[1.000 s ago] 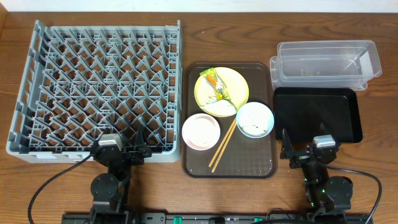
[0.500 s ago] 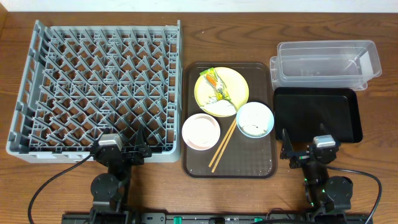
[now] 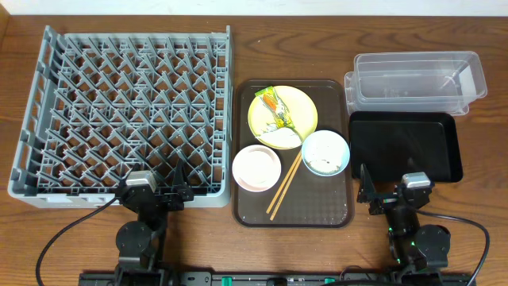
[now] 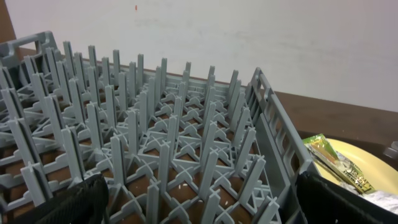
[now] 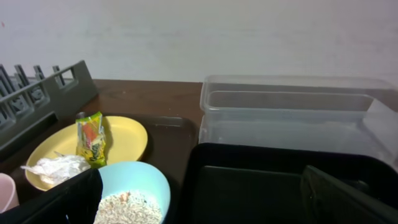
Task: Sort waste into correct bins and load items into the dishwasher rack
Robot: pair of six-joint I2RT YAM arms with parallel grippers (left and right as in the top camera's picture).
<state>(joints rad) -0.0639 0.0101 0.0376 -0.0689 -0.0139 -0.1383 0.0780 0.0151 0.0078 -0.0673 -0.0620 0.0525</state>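
The yellow plate [image 3: 274, 107] has the napkin and wrapper on it, so my left gripper should wait while my right gripper first moves the napkin to the clear tub [image 3: 414, 83].
The grey dishwasher rack [image 3: 127, 111] fills the left of the table and stands empty; it also fills the left wrist view [image 4: 155, 143]. A brown serving tray [image 3: 292, 210] holds the yellow plate [image 3: 298, 107], with the printed wrapper [image 3: 275, 104] and the crumpled napkin [image 3: 287, 132] on it. The tray also holds a pink bowl [image 3: 256, 168], a light-blue bowl [image 3: 325, 152] with rice grains [image 5: 127, 208], and the chopsticks [image 3: 284, 185]. The clear tub [image 3: 417, 79] and black tray [image 3: 405, 147] are at the right. My left gripper [image 3: 171, 191] is open at the rack's near edge. My right gripper [image 3: 379, 195] is open before the black tray. No cup shows.
The brown serving tray lies between the rack and the bins. A few whitish specks lie on the table under the rack's lattice [image 4: 186, 183]. A wall stands behind the table's far edge. Both arm bases sit at the near edge.
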